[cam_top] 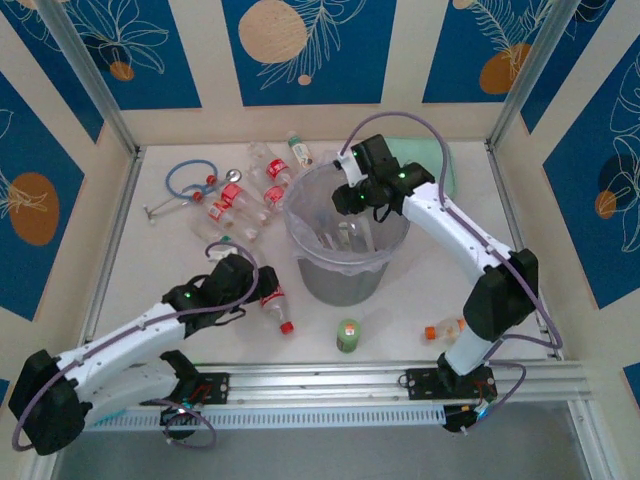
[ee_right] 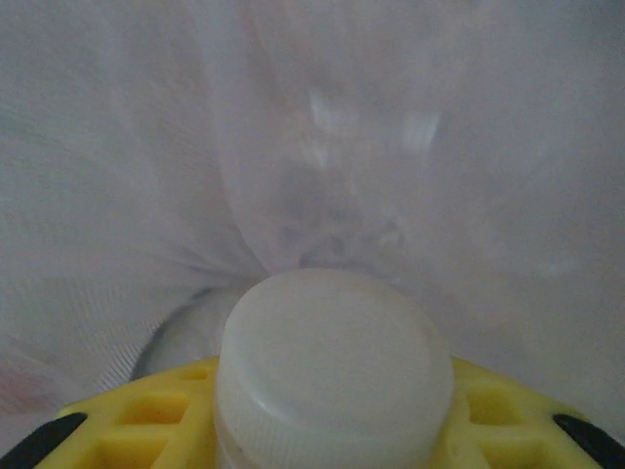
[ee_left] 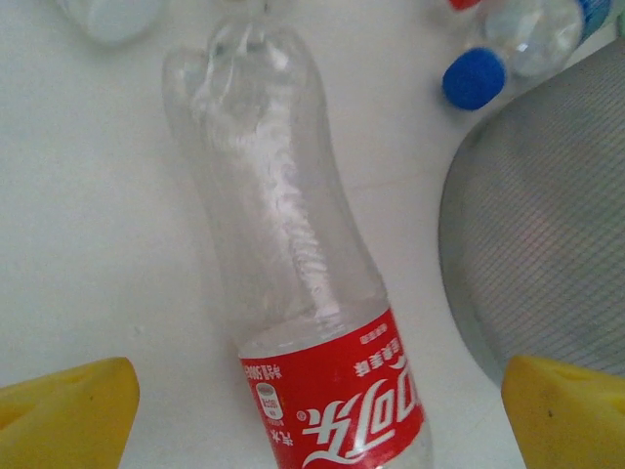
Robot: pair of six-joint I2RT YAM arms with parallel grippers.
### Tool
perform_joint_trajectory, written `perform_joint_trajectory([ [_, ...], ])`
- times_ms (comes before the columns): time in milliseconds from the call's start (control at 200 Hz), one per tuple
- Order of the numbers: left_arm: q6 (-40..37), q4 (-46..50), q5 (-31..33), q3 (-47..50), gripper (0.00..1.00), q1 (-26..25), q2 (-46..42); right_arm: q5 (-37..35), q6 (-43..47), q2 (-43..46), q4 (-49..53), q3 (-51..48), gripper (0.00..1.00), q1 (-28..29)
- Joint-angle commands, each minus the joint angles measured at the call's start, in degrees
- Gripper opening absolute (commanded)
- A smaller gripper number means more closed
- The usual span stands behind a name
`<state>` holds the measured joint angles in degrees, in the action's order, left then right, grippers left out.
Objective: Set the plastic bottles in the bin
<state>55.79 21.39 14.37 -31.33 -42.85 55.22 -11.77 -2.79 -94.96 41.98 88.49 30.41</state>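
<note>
The robot's left gripper is above the red-labelled bottle beside the bin, so it should pick the bottle up by the label and hold out the bottle's base to the right gripper.
The bin, a grey tub lined with a clear bag, stands mid-table. My right gripper hangs in the bin's mouth, shut on a white-capped bottle. Yellow fingers press both sides of its neck, and the bag is behind it. My left gripper is open, low over a red-labelled bottle lying left of the bin. In the left wrist view this bottle lies between the spread fingers, untouched. More bottles lie at the back left.
A green bottle stands in front of the bin, and an orange-capped one lies by the right arm's base. A blue looped tube lies far left. A mint-green case sits behind the right arm. The bin wall is close right of my left gripper.
</note>
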Motion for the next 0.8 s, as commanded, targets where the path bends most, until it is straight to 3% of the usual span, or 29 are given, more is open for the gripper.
perform_joint_trajectory([
  [0, 3.14, -5.06, -3.81, 1.49, 0.95, 0.49, 2.06, 0.00, -1.75, -1.45, -4.18, -3.16, 0.00, 0.13],
  [110, 3.81, -7.99, -5.44, 2.57, 0.95, 0.49, 4.53, 0.06, -3.47, -1.53, -6.93, -6.62, 0.00, 0.17],
  [215, 4.24, -9.71, -5.85, 3.12, 0.95, 0.49, 6.99, 0.64, -4.54, -0.84, -8.73, -8.95, 0.08, 0.17],
  [470, 4.61, -11.97, -6.45, 3.60, 0.96, 0.49, 10.89, 1.43, -5.41, 2.69, -6.87, -8.42, 0.45, 0.41],
  [595, 5.35, -12.67, -5.98, 4.80, 0.95, 0.49, 10.98, -2.35, -3.82, 4.14, -3.29, -6.07, 0.60, 1.89],
  [795, 6.35, -14.10, -5.87, 5.87, 0.94, 0.49, 11.37, -2.85, -4.31, 7.83, 1.58, -2.86, 0.69, 3.16],
])
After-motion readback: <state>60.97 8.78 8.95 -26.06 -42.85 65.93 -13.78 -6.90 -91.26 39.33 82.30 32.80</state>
